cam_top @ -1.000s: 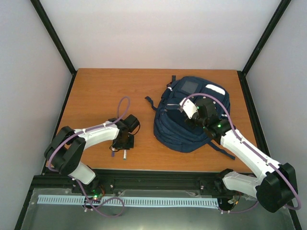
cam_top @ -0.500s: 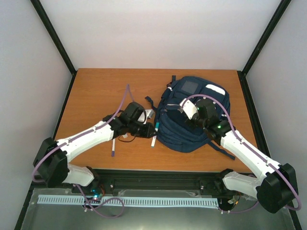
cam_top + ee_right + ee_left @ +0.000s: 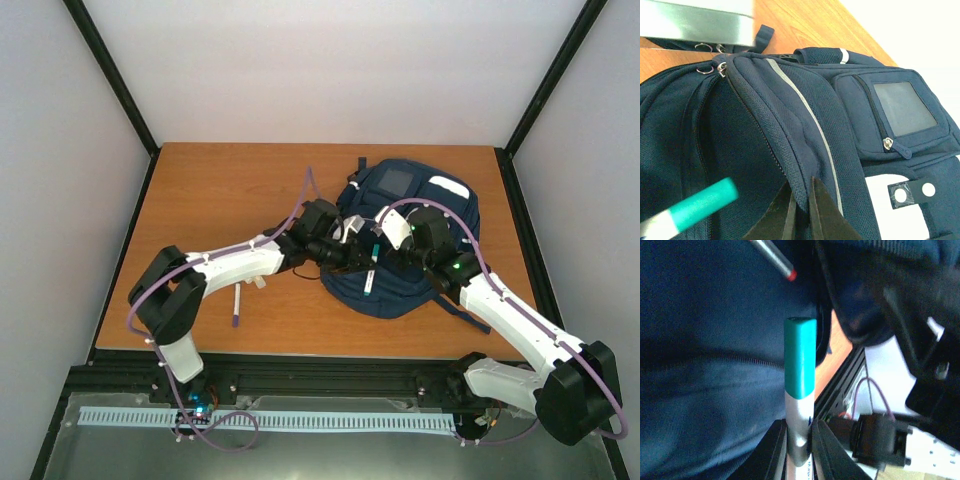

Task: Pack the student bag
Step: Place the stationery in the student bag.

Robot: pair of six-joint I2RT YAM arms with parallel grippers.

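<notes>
My left gripper should keep going into the pocket and let go of the marker inside, because the marker's teal cap (image 3: 376,251) faces the open pocket (image 3: 737,142) under the lifted flap.
The student bag (image 3: 405,215), navy with thin white stripes, lies on the right half of the wooden table (image 3: 220,190). My right gripper (image 3: 395,243) is shut on the zip edge of the bag's flap (image 3: 801,192) and holds the pocket open. My left gripper (image 3: 360,257) reaches over the bag from the left, shut on a white marker with a teal cap (image 3: 369,275). In the left wrist view the marker (image 3: 800,360) sticks out from the jaws over the bag's blue fabric (image 3: 705,365). Its teal cap (image 3: 695,207) also shows at the pocket's mouth in the right wrist view.
A pen with a purple end (image 3: 236,305) lies on the table near the front left. A grey pen with a red tip (image 3: 774,257) rests against the bag's fabric. One of the bag's dark straps (image 3: 312,210) trails out to its front right. Black frame posts (image 3: 110,75) stand at the table's sides.
My left arm has swung right from the front left of the table to over the bag, carrying the marker. The right arm has stayed put, still gripping the flap.
</notes>
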